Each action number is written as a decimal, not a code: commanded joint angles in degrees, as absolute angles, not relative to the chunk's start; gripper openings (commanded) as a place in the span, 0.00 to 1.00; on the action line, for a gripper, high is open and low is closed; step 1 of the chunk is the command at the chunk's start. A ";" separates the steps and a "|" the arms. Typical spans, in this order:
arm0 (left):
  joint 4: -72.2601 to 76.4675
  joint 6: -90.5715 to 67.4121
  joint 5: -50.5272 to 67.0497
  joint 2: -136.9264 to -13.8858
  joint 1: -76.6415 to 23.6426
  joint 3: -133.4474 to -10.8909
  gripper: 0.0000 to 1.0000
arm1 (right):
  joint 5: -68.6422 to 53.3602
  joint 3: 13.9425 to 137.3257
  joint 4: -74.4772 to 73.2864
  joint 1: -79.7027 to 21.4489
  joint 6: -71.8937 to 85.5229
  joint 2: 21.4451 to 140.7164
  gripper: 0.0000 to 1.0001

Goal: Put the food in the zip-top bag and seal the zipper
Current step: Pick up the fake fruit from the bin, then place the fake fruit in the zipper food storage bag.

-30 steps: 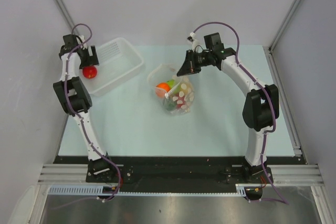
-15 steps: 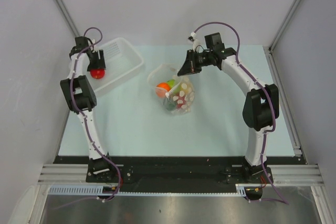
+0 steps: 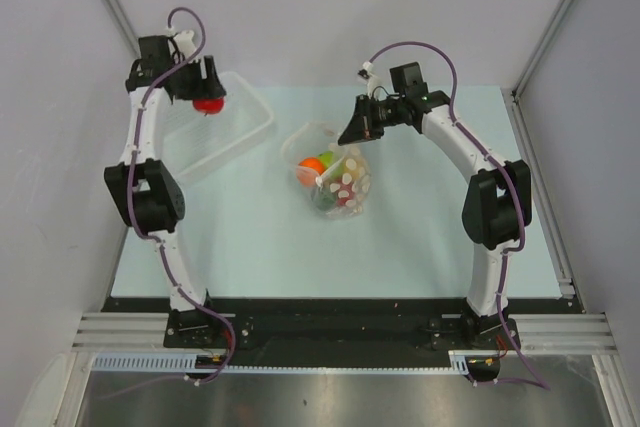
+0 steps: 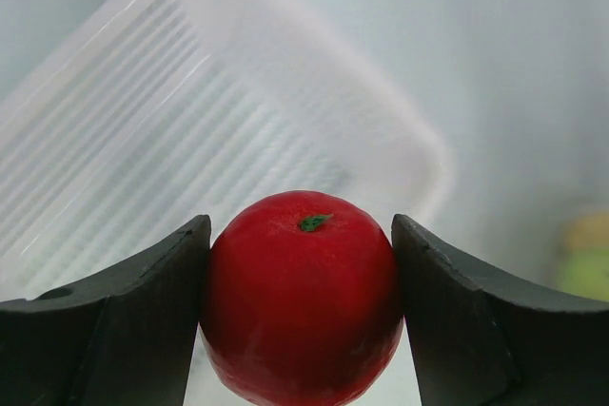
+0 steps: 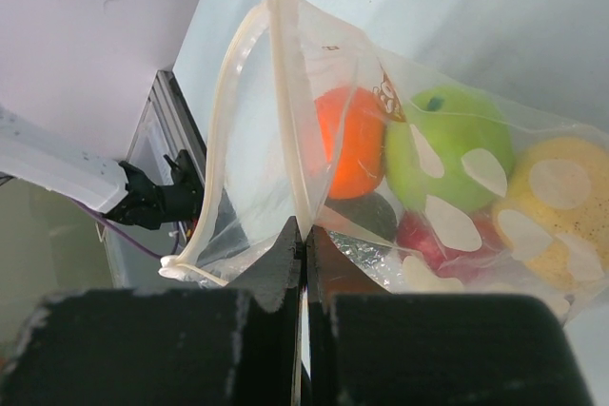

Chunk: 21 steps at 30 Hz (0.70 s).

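My left gripper is to keep going over the orange fruit and let go inside the bag, as the zip-top bag's opening is wide open toward the red toy fruit.
My left gripper is shut on a red toy fruit, raised above the white basket. My right gripper is shut on the rim of the clear dotted zip-top bag, holding its mouth open; the whitish zipper strip curves round the opening. Inside the bag lie an orange fruit, a green one, a yellow one and a dark red one. In the top view the bag sits at mid-table below the right gripper.
The white perforated basket stands at the back left of the pale table. Grey walls close in on three sides. A metal rail runs along the near edge.
My left gripper has lifted the red fruit up out of the basket and moved it back and to the right. The right arm and the bag have not moved.
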State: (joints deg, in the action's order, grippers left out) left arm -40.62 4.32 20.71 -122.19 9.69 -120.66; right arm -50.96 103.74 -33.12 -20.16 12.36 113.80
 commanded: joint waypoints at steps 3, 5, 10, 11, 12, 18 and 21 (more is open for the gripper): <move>-37.18 1.32 36.47 -106.01 -2.43 -114.54 0.65 | -52.21 103.01 -32.08 -20.74 10.64 110.48 0.00; -34.38 -1.21 37.79 -102.59 -5.26 -108.76 0.65 | -52.03 102.48 -31.99 -20.74 10.63 109.78 0.00; -27.97 -3.87 37.97 -99.06 -15.54 -98.28 0.66 | -52.82 101.95 -31.64 -20.83 10.37 108.81 0.00; -27.43 -3.87 37.88 -98.97 -16.86 -97.74 0.67 | -53.43 101.78 -31.64 -20.74 10.20 108.72 0.00; -26.90 -3.95 37.45 -99.31 -19.14 -97.21 0.67 | -54.22 101.60 -31.73 -20.57 9.85 108.81 0.00; -21.81 -6.32 36.56 -102.39 -23.55 -94.92 0.68 | -58.71 101.07 -31.20 -20.30 8.61 108.54 0.00; -21.27 -7.03 35.86 -103.88 -24.17 -94.48 0.80 | -60.11 101.16 -30.85 -20.13 8.44 108.54 0.00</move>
